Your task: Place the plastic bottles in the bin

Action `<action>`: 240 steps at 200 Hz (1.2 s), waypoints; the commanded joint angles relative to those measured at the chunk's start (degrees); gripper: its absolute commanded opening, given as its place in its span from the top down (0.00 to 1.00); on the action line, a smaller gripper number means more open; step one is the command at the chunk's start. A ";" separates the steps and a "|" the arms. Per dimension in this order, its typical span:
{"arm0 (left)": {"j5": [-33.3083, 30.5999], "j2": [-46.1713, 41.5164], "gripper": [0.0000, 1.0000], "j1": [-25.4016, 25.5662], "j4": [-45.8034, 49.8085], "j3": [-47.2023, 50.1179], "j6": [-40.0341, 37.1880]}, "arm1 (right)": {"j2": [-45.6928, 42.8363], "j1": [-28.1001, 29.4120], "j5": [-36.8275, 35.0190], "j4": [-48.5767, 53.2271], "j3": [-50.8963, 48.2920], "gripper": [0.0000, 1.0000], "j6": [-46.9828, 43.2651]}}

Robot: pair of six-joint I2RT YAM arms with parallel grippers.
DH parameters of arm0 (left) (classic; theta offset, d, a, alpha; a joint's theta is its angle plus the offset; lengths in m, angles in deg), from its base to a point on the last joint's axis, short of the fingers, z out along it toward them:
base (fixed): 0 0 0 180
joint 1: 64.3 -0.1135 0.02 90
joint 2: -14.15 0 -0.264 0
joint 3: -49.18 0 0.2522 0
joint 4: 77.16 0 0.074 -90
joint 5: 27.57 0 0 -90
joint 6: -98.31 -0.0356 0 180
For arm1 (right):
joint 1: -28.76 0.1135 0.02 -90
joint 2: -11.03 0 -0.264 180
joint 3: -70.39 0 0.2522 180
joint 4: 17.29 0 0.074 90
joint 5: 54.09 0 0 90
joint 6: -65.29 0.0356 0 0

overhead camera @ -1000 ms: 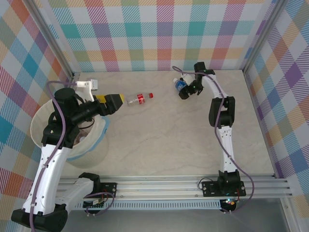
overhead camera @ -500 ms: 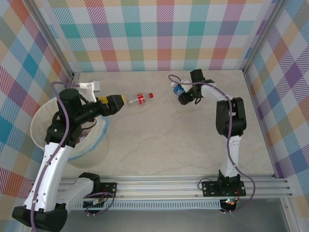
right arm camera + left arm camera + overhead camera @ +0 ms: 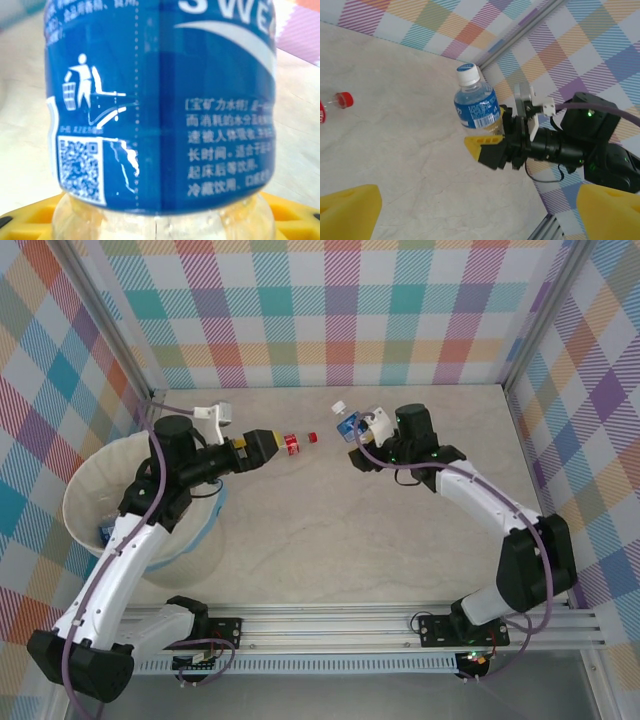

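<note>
The blue-labelled bottle (image 3: 348, 426) is in my right gripper, a long way from the bin, so next my left gripper grips its end with the white cap (image 3: 339, 408) and brings the bottle over.
A clear bottle with a red label (image 3: 291, 443) and a red cap (image 3: 344, 100) lies on the table near the back. My left gripper (image 3: 268, 445) hovers open at its base end; in the left wrist view its yellow fingers (image 3: 345, 212) stand wide apart with nothing between them. My right gripper (image 3: 358, 440) is shut on a blue-labelled bottle (image 3: 349, 425) with a white cap, held on its side above the table (image 3: 477, 107). In the right wrist view the bottle's clear base end (image 3: 160, 100) sits between the yellow pads (image 3: 30, 212), with the blue label beyond them. The cream-white bin (image 3: 75, 490) stands at the left, under the left arm.
A small blue-labelled object (image 3: 105, 532) lies inside the bin. Checked walls with metal posts close in the table at the back and sides. A metal rail (image 3: 340, 625) runs along the near edge. The marble table top (image 3: 350, 530) lies between the arms.
My right gripper closed on the blue bottle and carried it left, up off the table. My left gripper moved right, over the base of the red-labelled bottle.
</note>
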 commanded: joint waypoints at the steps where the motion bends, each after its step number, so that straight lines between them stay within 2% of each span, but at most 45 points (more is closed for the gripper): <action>1: 1.15 2.30 0.00 2.46 -7.03 -1.01 3.62 | -3.20 2.67 7.20 -2.42 -1.56 0.60 3.65; 37: -0.87 7.31 0.01 6.53 -8.87 -3.51 4.94 | -6.07 6.78 11.73 -2.72 -2.31 0.60 4.67; 66: -3.38 11.13 0.12 7.18 -6.65 -6.41 4.78 | -7.29 10.04 12.53 -2.34 -2.18 0.60 5.07; 102: -2.42 14.32 0.27 7.61 -7.29 -8.27 5.29 | -8.18 12.11 12.41 -3.17 -2.48 0.59 7.32; 155: 1.46 15.55 0.60 8.49 -9.71 -7.40 5.06 | -7.66 12.92 12.08 -7.44 -2.66 0.59 11.34; 171: 2.44 15.46 0.74 8.50 -9.76 -7.20 4.48 | -7.50 13.07 11.71 -7.73 -2.66 0.57 11.68; 177: 2.55 15.55 0.84 8.50 -9.24 -7.50 4.51 | -7.52 13.15 11.72 -7.94 -2.61 0.56 11.93; 183: 2.05 15.66 0.95 8.50 -8.46 -7.69 4.52 | -7.52 13.16 11.58 -8.10 -2.76 0.54 12.13; 190: 1.30 15.66 1.00 8.49 -7.54 -7.86 4.60 | -7.61 13.16 11.13 -8.31 -2.92 0.50 12.67; 212: 0.81 15.48 1.00 8.46 -6.60 -8.05 3.82 | -7.93 13.20 11.41 -8.56 -3.22 0.41 12.84; 240: 0.05 13.85 1.00 8.50 -6.64 -7.87 2.56 | -9.22 13.20 11.35 -9.12 -3.54 0.17 13.55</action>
